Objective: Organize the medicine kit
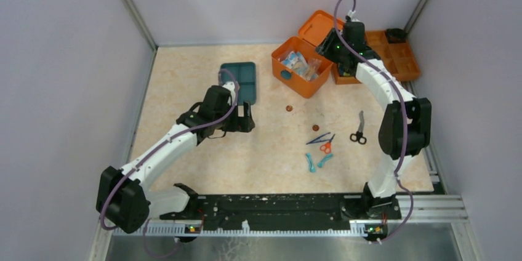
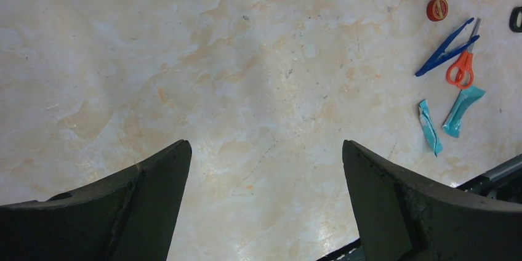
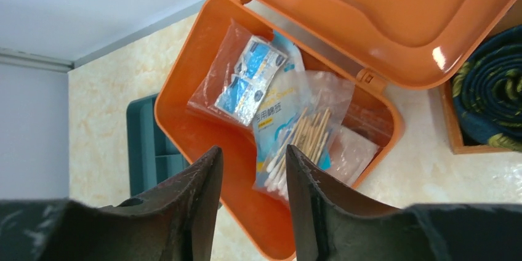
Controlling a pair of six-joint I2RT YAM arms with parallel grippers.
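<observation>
The teal compartment tray (image 1: 247, 74) is farther out from my base than the loose blue tweezers, so next I draw it toward my base by its divider (image 1: 238, 76) with my left gripper before loading it.
The medicine kit (image 1: 294, 78) is an orange box at the back of the table with its lid (image 1: 320, 27) swung open. In the right wrist view the medicine kit (image 3: 184, 119) holds a bag of cotton swabs (image 3: 301, 138) and blue-white packets (image 3: 255, 79), with the lid (image 3: 381, 15) behind. My right gripper (image 1: 337, 58) hovers above the box's right side. In its own view the right gripper (image 3: 252, 153) is partly open and empty. My left gripper (image 1: 243, 119) is wide open and empty over bare table, as its wrist view (image 2: 265, 150) shows.
A teal compartment tray (image 1: 240, 81) lies left of the kit. A flat orange divided tray (image 1: 394, 58) lies at the back right. Black scissors (image 1: 359, 130), blue tweezers (image 2: 444, 48), orange scissors (image 2: 463, 67), two teal packets (image 2: 461, 110) and two red round tins (image 2: 437, 9) lie loose.
</observation>
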